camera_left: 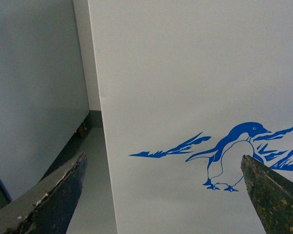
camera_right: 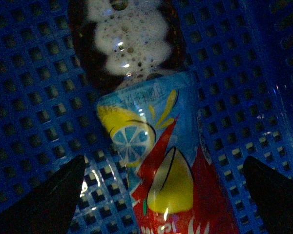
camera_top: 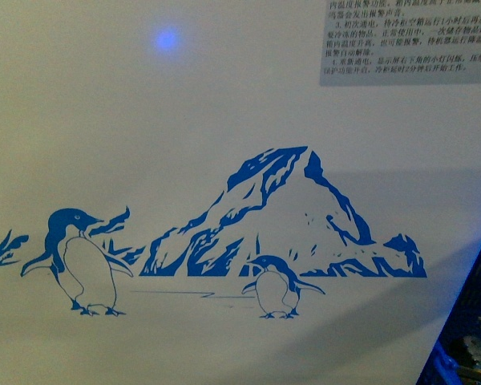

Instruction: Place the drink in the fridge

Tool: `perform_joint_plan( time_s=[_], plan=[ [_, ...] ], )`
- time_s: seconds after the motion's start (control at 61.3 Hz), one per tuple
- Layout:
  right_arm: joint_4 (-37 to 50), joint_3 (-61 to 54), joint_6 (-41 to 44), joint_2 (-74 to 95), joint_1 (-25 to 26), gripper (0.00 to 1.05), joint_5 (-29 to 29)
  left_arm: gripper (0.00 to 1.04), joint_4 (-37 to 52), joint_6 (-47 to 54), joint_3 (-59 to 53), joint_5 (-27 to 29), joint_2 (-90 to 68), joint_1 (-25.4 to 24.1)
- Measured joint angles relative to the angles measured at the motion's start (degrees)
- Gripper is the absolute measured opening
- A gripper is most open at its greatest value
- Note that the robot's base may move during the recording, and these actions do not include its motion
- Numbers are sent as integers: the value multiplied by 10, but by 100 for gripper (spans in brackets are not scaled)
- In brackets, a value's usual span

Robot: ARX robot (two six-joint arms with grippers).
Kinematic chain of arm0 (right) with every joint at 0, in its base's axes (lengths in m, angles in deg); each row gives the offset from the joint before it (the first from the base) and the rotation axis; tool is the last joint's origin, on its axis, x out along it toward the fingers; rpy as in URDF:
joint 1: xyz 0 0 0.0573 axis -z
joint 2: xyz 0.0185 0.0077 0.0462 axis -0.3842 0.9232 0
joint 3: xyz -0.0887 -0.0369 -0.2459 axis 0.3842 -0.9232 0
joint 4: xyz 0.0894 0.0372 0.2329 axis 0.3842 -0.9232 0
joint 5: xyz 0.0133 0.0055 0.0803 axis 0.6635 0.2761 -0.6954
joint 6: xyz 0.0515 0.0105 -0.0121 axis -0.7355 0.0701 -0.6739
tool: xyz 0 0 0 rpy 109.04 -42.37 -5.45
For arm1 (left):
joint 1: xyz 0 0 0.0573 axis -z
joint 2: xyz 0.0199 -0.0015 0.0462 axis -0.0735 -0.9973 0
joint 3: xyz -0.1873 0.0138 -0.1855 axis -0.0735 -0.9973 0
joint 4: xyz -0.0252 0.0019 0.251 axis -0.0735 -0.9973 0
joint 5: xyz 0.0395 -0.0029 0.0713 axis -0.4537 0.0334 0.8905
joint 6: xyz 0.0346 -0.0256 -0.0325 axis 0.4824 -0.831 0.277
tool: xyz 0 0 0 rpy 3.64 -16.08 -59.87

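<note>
I expect the brown liquid (camera_right: pixel 94 62) to move and push the foam away when I lift the drink, because foam (camera_right: pixel 129 41) floats along the drink's upper side.
The fridge (camera_top: pixel 224 104) fills the front view as a white wall with a blue penguin-and-mountain picture (camera_top: pixel 289 224). In the left wrist view the same white fridge wall (camera_left: pixel 185 73) stands close behind my left gripper (camera_left: pixel 163 157), which is open with nothing between its fingers. The drink (camera_right: pixel 151 146) lies on its side in a blue plastic basket (camera_right: pixel 39 97). It holds dark brown foamy liquid and has a light-blue and red label with lemons. Its cap is out of view. My right gripper (camera_right: pixel 163 163) is open just over the drink, one dark finger on each side of it.
A grey cabinet side (camera_left: pixel 34 87) stands beside the fridge's corner, with a narrow strip of grey floor (camera_left: pixel 93 185) between them. A grey sticker with printed text (camera_top: pixel 405 40) sits at the fridge's upper right. A basket wall (camera_right: pixel 283 73) rises beside the drink.
</note>
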Motion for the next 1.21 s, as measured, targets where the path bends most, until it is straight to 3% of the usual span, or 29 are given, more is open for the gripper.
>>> perform_joint_plan(
  time_s=[0.652, 0.913, 1.011, 1.207],
  plan=[
    [-114, 195, -45, 129, 19, 97, -28, 97, 0, 0, 0, 0, 0, 0],
    [-127, 173, -46, 110, 18, 72, -50, 97, 0, 0, 0, 0, 0, 0],
    [-112, 125, -38, 83, 14, 59, -59, 97, 0, 0, 0, 0, 0, 0],
    [-79, 29, -19, 5, 12, 42, -68, 97, 0, 0, 0, 0, 0, 0]
  ],
)
